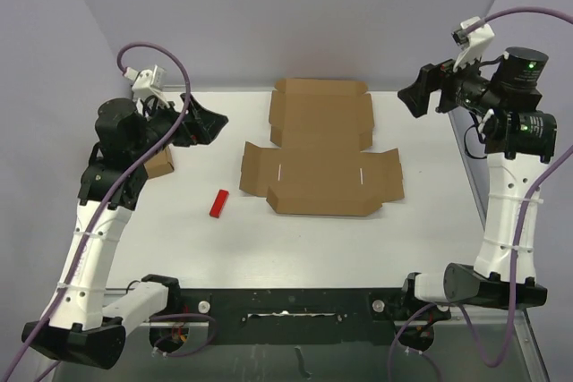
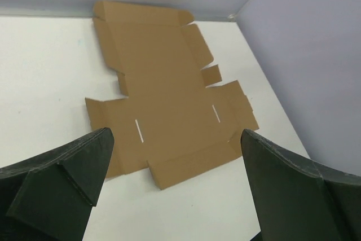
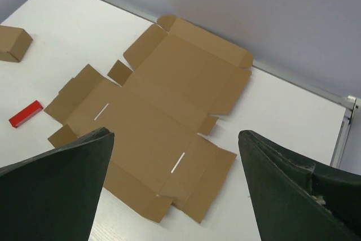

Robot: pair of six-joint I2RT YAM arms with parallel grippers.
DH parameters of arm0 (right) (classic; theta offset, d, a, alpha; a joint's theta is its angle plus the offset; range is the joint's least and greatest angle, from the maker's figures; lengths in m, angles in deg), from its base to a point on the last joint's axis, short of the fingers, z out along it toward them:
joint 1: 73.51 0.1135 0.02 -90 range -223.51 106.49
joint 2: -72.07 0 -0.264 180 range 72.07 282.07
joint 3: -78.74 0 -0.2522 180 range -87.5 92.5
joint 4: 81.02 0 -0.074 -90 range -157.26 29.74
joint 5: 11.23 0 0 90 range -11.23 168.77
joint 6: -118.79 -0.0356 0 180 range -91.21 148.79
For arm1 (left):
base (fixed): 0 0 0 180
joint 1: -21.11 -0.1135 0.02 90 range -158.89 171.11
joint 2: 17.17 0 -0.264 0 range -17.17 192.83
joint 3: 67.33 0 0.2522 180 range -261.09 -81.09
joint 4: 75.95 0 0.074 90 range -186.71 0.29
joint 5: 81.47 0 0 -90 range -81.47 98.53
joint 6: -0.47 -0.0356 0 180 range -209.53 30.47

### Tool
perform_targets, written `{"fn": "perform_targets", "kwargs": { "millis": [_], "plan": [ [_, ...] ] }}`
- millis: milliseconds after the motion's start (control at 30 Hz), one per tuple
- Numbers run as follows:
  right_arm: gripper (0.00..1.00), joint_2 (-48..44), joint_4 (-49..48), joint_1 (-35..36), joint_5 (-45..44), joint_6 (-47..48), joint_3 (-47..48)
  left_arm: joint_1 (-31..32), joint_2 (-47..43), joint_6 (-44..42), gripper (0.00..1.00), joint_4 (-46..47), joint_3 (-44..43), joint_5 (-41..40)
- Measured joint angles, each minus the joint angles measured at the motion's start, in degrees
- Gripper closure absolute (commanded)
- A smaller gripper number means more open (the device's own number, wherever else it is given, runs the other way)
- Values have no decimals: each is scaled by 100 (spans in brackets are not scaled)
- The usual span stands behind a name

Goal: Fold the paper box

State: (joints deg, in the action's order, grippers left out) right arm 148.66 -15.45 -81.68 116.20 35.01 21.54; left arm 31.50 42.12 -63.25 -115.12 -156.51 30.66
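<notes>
The side flap's edge (image 1: 244, 164) is free beside the red block, so my left gripper keeps going down with its fingers open and closes on that flap's edge (image 1: 243, 169).
The paper box (image 1: 320, 149) lies unfolded and flat on the white table (image 1: 313, 239), a large brown cardboard sheet with flaps and two small slits. It fills the middle of the left wrist view (image 2: 163, 94) and of the right wrist view (image 3: 163, 100). My left gripper (image 1: 210, 123) hovers open above the table's left side, apart from the box and pointing toward it. At the back right my right gripper (image 1: 414, 96) is raised and open, also off the cardboard. Both wrist views show the dark fingers (image 2: 67, 173) (image 3: 293, 184) spread wide with nothing between them.
A small brown cardboard box (image 1: 159, 163) sits under the left arm, also seen at the left edge of the right wrist view (image 3: 12, 42). A small red block (image 1: 219, 203) lies left of the paper box. Purple walls close in the back and sides.
</notes>
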Motion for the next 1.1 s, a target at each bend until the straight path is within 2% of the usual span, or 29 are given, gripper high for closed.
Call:
{"fn": "perform_targets", "kwargs": {
  "millis": [167,300,500,733,900,1100],
  "plan": [
    [2,-59,-92,9,-452,-101,-612,0,-15,-79,2,66,684,-210],
    [2,-310,-273,50,-450,-90,-1513,0,-72,-125,3,177,1373,-289],
    [2,-846,-721,125,149,-15,-2933,0,-393,-83,7,457,2717,-295],
    [2,-1244,-1912,-17,1145,-118,-5053,0,-485,319,14,1119,4037,-345],
    [2,-1220,-2459,-168,1716,-162,-6030,44,450,669,15,1908,4164,-345],
    [2,-1215,-2846,-197,2046,-122,-6133,116,2400,942,20,2675,3523,-315]
  ]
}}
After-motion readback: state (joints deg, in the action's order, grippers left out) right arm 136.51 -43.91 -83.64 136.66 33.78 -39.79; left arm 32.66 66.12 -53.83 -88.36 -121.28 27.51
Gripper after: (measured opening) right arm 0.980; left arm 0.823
